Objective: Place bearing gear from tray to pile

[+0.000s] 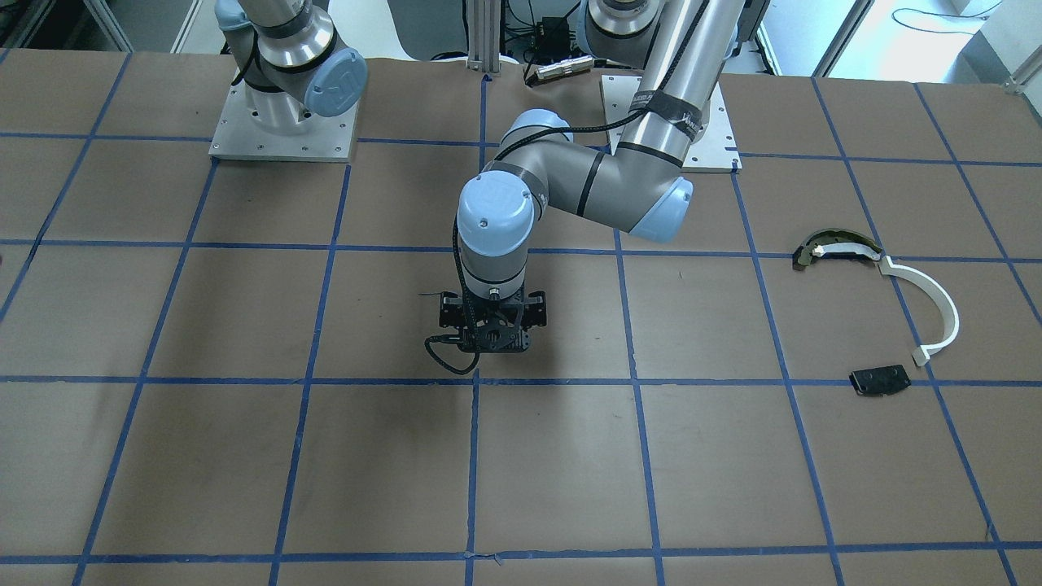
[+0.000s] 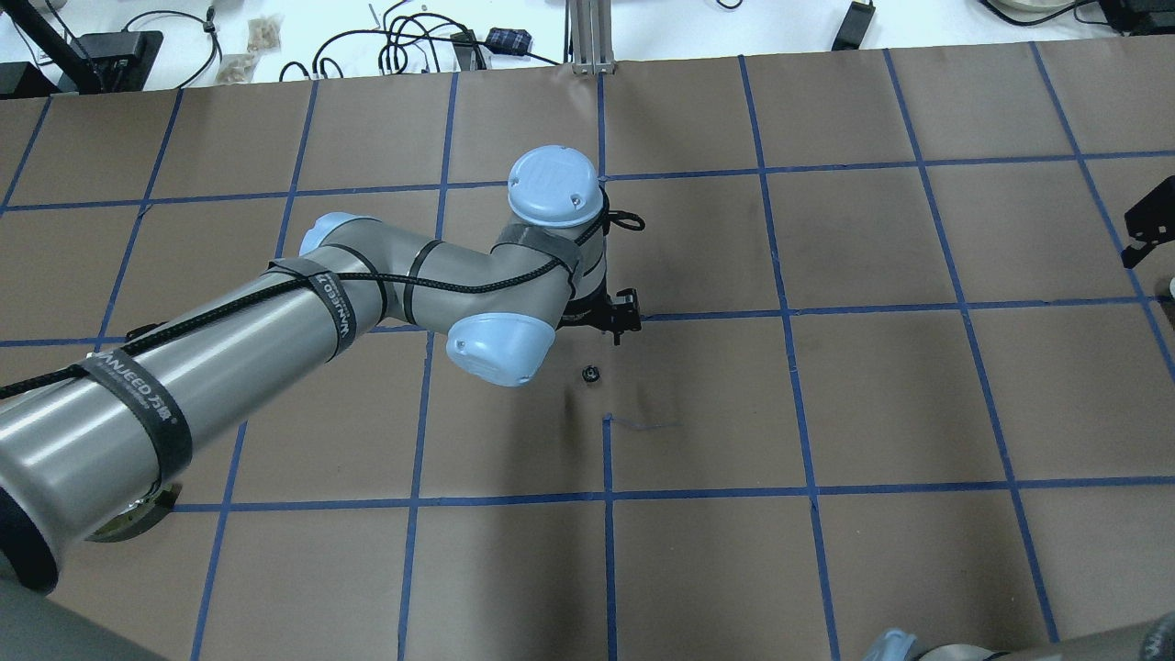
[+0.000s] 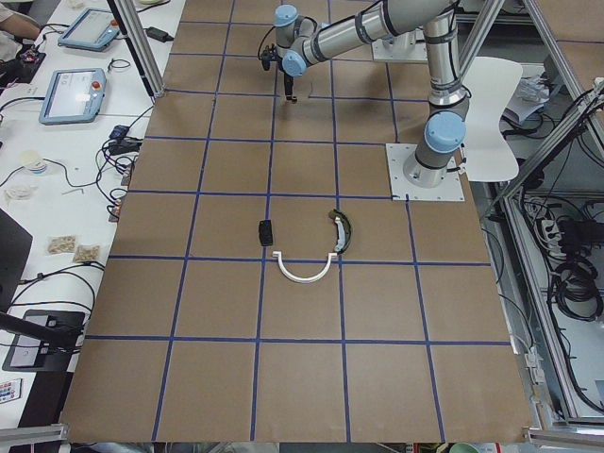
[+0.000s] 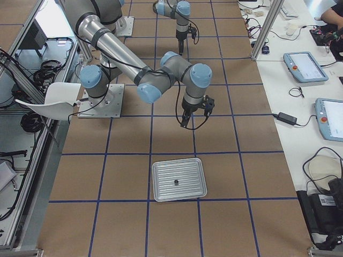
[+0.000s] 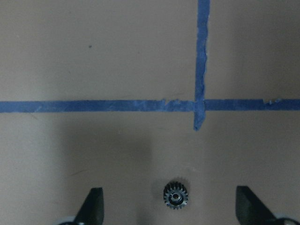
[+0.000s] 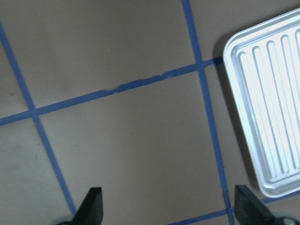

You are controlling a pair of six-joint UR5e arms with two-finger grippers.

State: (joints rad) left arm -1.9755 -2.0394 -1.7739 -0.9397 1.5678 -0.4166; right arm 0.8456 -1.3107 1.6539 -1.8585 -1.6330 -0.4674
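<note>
The bearing gear in the tray sits a long way from the pile. So next my right gripper carries it to the middle for my left gripper.
A small dark toothed bearing gear [image 5: 176, 194] lies on the brown table paper, also seen in the overhead view [image 2: 591, 374]. My left gripper [image 5: 169, 202] is open and hangs over it, with the gear between its fingers in the wrist view. The ribbed metal tray [image 4: 161, 171] holds one small dark part [image 4: 176, 183]. My right gripper [image 6: 171, 206] is open and empty, above the table beside the tray [image 6: 267, 117]. The pile lies far off on my left: a white curved strip [image 1: 936, 301], a dark-and-tan arched piece [image 1: 834, 248] and a flat black plate [image 1: 879, 380].
The table is brown paper with a blue tape grid [image 1: 476, 456]. The arm base plates [image 1: 281, 130] stand at the robot's edge. Cables, tablets and boxes lie on the side benches [image 3: 75, 94] beyond the table.
</note>
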